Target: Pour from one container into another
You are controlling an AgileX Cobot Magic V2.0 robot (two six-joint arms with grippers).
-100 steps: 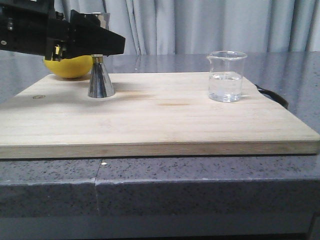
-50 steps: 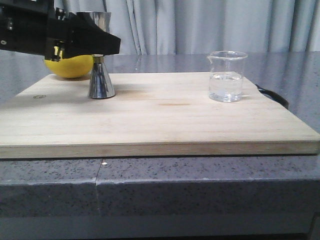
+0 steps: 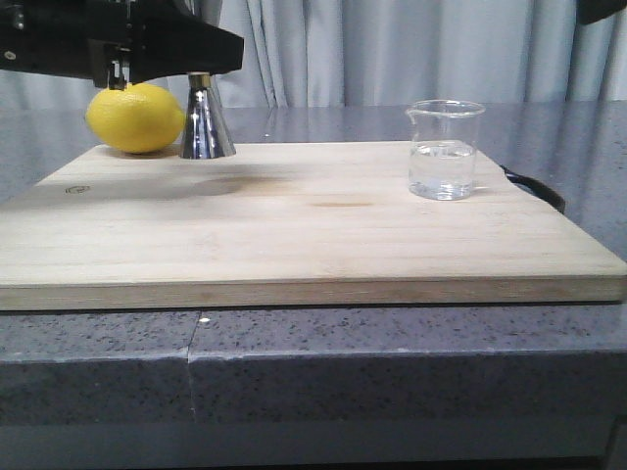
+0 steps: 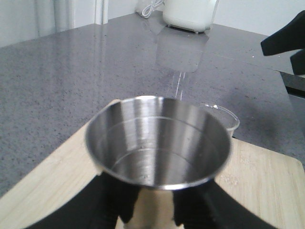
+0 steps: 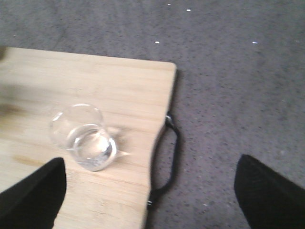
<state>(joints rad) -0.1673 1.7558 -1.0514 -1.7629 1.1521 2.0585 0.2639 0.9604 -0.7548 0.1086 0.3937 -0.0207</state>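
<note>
The liquid (image 3: 442,170) will come out in a thin stream when the robot pours, because the clear beaker's rim has a small spout pointing toward the jigger.
My left gripper (image 3: 201,61) is shut on the waist of the steel jigger (image 3: 207,122) and holds it upright a little above the wooden board (image 3: 313,225), at the board's far left. The left wrist view looks into the jigger's empty upper cup (image 4: 157,143), with a black finger (image 4: 109,200) on each side below it. The clear beaker (image 3: 446,152) with a little clear liquid stands on the board's far right. My right gripper (image 5: 150,200) hangs open high above, with the beaker (image 5: 86,138) near one finger (image 5: 33,195).
A yellow lemon (image 3: 135,117) lies at the board's far left corner, just behind the jigger. A black loop handle (image 5: 169,157) sticks out from the board's right edge. The board rests on a grey speckled counter (image 3: 313,362); a white appliance (image 4: 188,14) stands far off.
The left gripper has lifted the jigger off the board and carried it slightly right. A dark part of the right arm has come into the front view's top right corner.
</note>
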